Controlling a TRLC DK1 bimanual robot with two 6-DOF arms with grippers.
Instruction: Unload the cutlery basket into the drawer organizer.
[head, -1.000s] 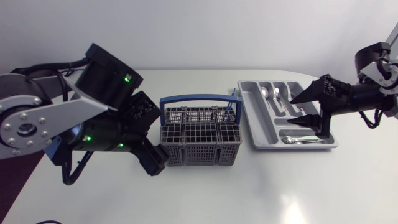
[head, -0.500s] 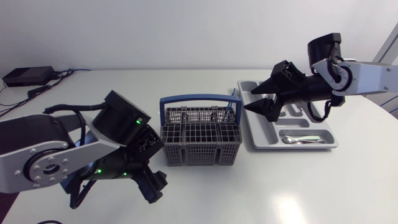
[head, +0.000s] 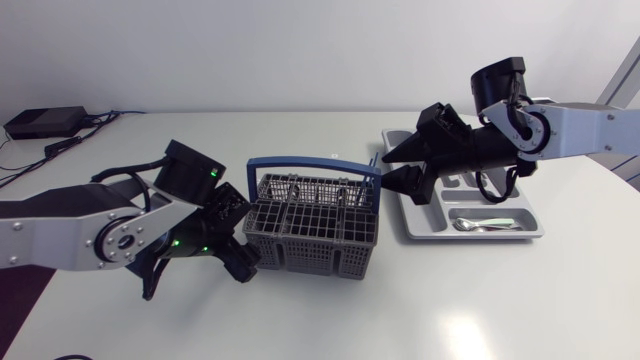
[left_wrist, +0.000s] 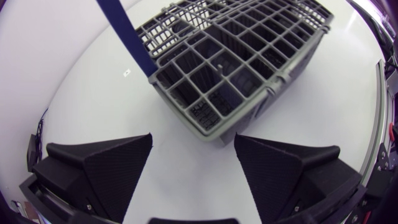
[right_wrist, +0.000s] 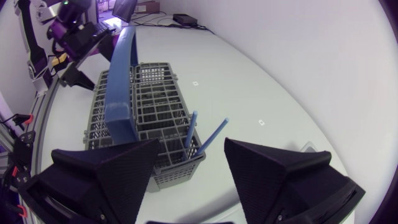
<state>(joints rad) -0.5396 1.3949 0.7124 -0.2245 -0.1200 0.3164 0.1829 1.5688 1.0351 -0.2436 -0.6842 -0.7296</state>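
A gap sits between the blue tips (right_wrist: 209, 118), so the thin blue stick (right_wrist: 213, 135) will slip out by itself and its partner will stay in the basket when the robot lifts.
The grey cutlery basket (head: 312, 222) with a blue handle (head: 310, 161) stands skewed at the table's middle. My left gripper (head: 245, 242) is open at its left end, and the basket's corner (left_wrist: 214, 127) lies just ahead of the spread fingers (left_wrist: 102, 165). My right gripper (head: 388, 169) hovers open over the basket's right end, between it and the grey drawer organizer (head: 420, 222). In the right wrist view, two plain blue sticks (right_wrist: 189, 132) stick up from the basket's near compartment (right_wrist: 177, 155), ahead of the gripper (right_wrist: 186, 171). A spoon (head: 478, 224) lies in the organizer's front compartment.
My right arm (head: 560, 130) reaches over the organizer's back compartments and hides part of them. White table surface (head: 450, 300) stretches in front of the basket and the organizer.
My right gripper has swung left from over the organizer to the basket's right end. My left gripper has come up against the basket's left end, and the basket has turned and shifted slightly.
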